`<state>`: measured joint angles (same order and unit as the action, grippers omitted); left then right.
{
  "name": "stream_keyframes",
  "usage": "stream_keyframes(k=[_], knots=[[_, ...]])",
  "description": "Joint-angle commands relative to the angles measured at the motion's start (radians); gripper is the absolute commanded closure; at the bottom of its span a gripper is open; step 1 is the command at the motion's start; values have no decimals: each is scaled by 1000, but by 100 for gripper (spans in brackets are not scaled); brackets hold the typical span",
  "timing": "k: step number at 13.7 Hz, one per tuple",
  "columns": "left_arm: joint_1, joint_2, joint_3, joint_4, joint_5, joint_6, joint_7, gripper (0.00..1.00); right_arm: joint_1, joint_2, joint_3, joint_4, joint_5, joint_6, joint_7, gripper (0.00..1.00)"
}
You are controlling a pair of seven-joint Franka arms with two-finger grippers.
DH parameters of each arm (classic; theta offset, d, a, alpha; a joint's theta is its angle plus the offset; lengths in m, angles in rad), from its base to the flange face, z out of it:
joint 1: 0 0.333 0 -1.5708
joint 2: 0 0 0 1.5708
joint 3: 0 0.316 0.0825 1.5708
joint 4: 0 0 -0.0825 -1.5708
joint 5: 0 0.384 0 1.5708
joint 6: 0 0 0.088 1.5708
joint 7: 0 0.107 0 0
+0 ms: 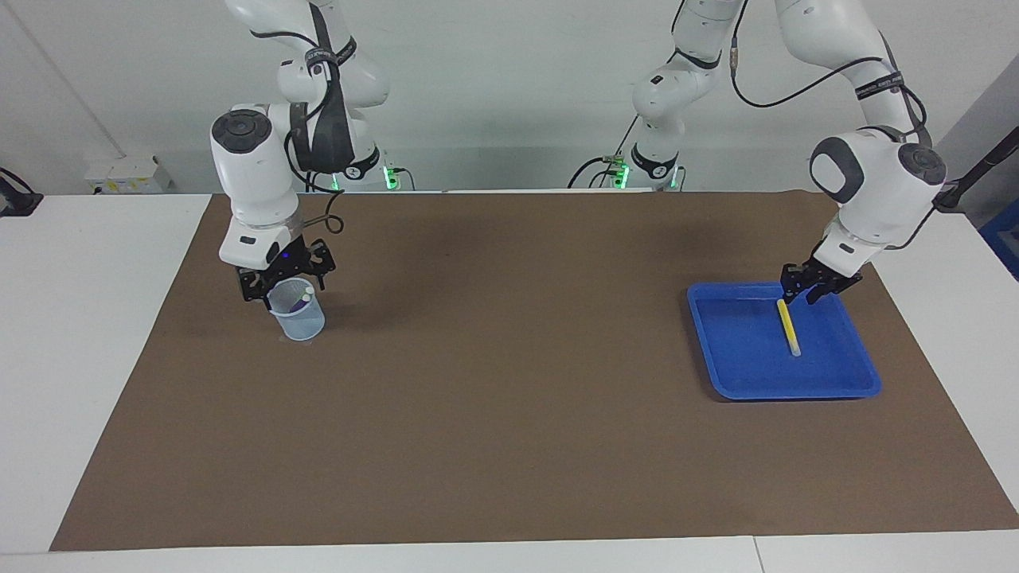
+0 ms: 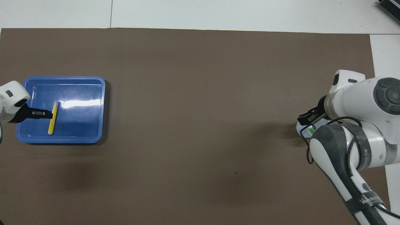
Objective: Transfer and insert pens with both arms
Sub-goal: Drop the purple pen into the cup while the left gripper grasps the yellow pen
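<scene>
Next, my left gripper grasps the pen's white end [image 1: 795,352] and passes it over, since the yellow pen [image 1: 789,329] lies in the blue tray, beyond my right gripper's reach.
A yellow pen [image 1: 788,326] [image 2: 52,123] lies flat in the blue tray [image 1: 748,366] [image 2: 84,125] at the left arm's end of the table. My left gripper [image 1: 798,293] [image 2: 48,114] is low over the pen's middle, open, with a finger on each side. At the right arm's end stands a translucent cup [image 1: 298,320] [image 2: 300,127]. A purple pen [image 1: 296,301] leans inside it, and a bit of a green pen [image 2: 312,128] shows in the overhead view. My right gripper [image 1: 284,278] [image 2: 307,117] hangs just above the cup's rim, open and holding nothing.
A brown mat [image 1: 509,414] covers most of the white table. The bases of my own two arms, with green lights [image 1: 661,163], stand at the robots' edge, off the mat.
</scene>
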<state>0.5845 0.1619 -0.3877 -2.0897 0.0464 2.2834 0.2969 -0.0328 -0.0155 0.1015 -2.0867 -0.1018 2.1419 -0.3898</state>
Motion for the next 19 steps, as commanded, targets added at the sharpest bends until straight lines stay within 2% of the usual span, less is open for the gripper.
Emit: stream_keyframes(k=[1, 8, 10, 11, 14, 16, 19], knots=[[15, 57, 4, 10, 24, 67, 10, 53, -7, 5, 3, 28, 95, -51, 12, 0], [14, 151, 9, 7, 24, 203, 2, 54, -6, -11, 4, 36, 208, -102, 14, 0], [15, 153, 9, 3, 24, 212, 2, 73, -6, -9, 4, 37, 232, -94, 57, 0], [14, 153, 9, 5, 24, 211, 4, 100, -4, -9, 4, 36, 258, -85, 93, 0], [9, 153, 9, 8, 24, 197, -11, 100, 19, -11, 7, 37, 266, -91, 124, 0], [2, 153, 9, 22, 24, 167, -53, 100, 31, -9, 7, 40, 359, -83, 167, 0], [-9, 151, 6, 86, 24, 56, -110, 100, 30, -9, 7, 40, 413, -71, 256, 0]])
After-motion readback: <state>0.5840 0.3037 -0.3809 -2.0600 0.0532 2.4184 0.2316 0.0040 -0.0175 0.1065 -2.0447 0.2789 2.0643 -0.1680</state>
